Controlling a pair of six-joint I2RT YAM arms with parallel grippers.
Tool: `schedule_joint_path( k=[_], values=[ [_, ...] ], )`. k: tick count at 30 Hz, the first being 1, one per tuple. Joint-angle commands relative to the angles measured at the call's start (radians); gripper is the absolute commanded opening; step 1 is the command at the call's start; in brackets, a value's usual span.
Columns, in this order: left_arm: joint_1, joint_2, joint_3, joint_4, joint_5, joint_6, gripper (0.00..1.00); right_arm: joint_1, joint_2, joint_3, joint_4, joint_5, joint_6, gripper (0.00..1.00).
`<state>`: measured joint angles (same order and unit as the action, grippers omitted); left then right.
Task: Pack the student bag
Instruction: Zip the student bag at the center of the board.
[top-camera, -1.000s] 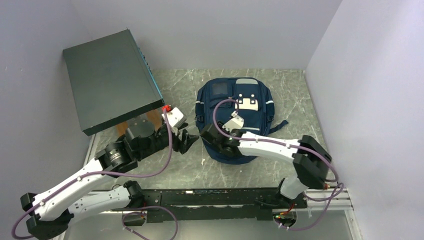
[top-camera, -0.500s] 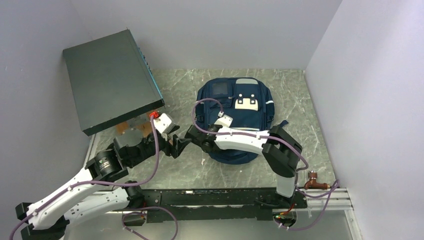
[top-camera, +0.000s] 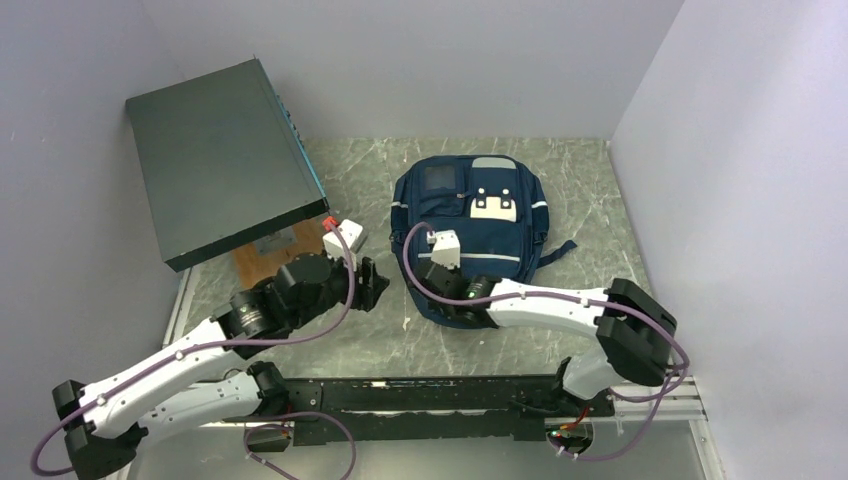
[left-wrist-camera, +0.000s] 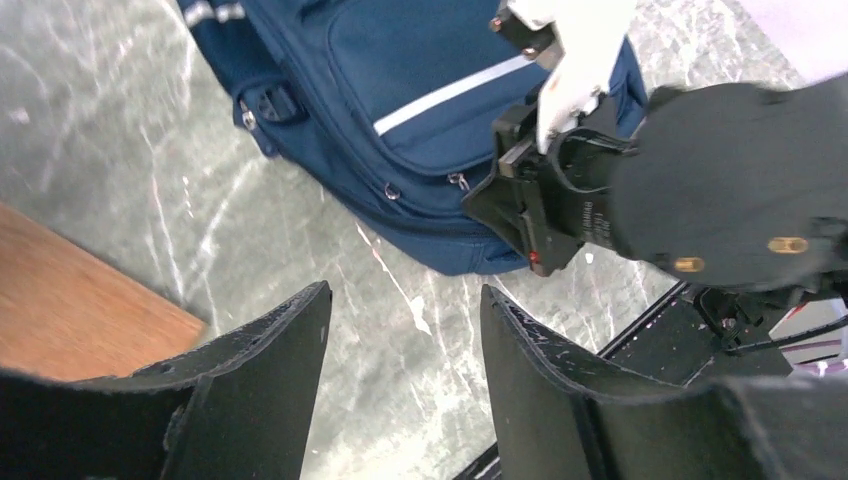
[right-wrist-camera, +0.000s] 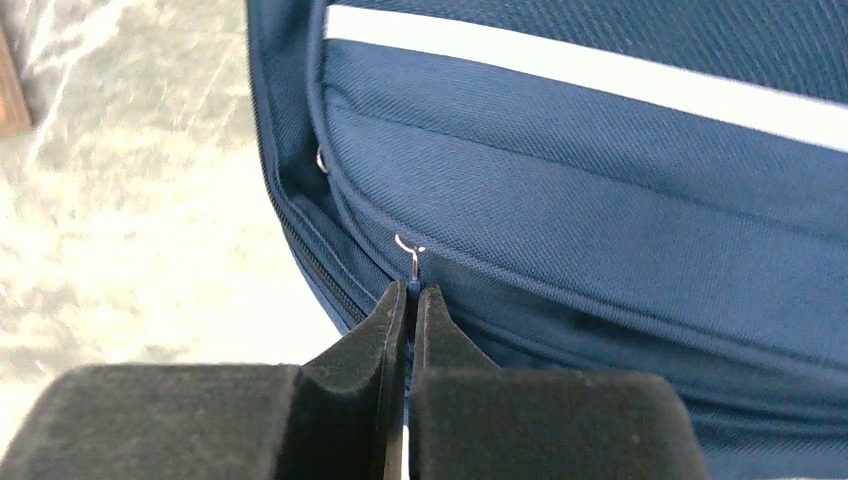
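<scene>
My left gripper should first pinch the pocket's edge (left-wrist-camera: 376, 128) next to the white stripe, because the soft bag lies loose while my right gripper holds the zipper pull (left-wrist-camera: 458, 181).
The student bag (top-camera: 480, 215) lies flat on the marble table, navy with thin white stripes (right-wrist-camera: 600, 180). My right gripper (right-wrist-camera: 411, 290) is at the bag's near left edge (top-camera: 437, 285), shut on a small metal zipper pull (right-wrist-camera: 412, 262) of the lower pocket seam. A short way left of the bag, my left gripper (top-camera: 375, 285) hovers over bare table. It is open, and nothing lies between its black fingers (left-wrist-camera: 405, 295). The left wrist view takes in the bag's corner (left-wrist-camera: 420, 70) and the right gripper (left-wrist-camera: 520, 215) pressed against it.
A big dark flat box (top-camera: 225, 160) leans at the back left, over a brown wooden board (top-camera: 270, 250) seen also in the left wrist view (left-wrist-camera: 70, 310). A black rail (top-camera: 420, 395) runs along the near edge. Walls close both sides.
The right gripper has shut on the zipper pull after shifting along the bag's near left edge. The left arm came down over the table, its jaws slightly narrower.
</scene>
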<state>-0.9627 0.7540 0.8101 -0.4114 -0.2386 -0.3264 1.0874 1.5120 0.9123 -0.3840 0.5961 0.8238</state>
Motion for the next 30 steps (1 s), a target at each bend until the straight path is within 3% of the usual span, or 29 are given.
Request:
schedule_joint_path(
  k=[1, 8, 15, 19, 25, 30],
  values=[
    [0.019, 0.048, -0.019, 0.033, -0.034, -0.241, 0.60, -0.006, -0.085, -0.094, 0.264, -0.105, -0.429, 0.00],
    [0.097, 0.163, -0.048, 0.094, 0.185, -0.448, 0.66, -0.038, -0.259, -0.289, 0.528, -0.201, -0.540, 0.00],
    [0.175, 0.250, -0.146, 0.238, 0.328, -0.773, 0.62, -0.043, -0.281, -0.333, 0.612, -0.236, -0.646, 0.00],
    [0.186, 0.285, -0.187, 0.355, 0.330, -0.920, 0.64, -0.043, -0.307, -0.351, 0.632, -0.240, -0.719, 0.00],
    [0.186, 0.455, -0.115, 0.403, 0.283, -0.969, 0.71, -0.046, -0.321, -0.345, 0.578, -0.273, -0.814, 0.00],
    [0.186, 0.596, -0.115, 0.513, 0.260, -1.083, 0.64, -0.046, -0.350, -0.349, 0.556, -0.302, -0.879, 0.00]
  ],
)
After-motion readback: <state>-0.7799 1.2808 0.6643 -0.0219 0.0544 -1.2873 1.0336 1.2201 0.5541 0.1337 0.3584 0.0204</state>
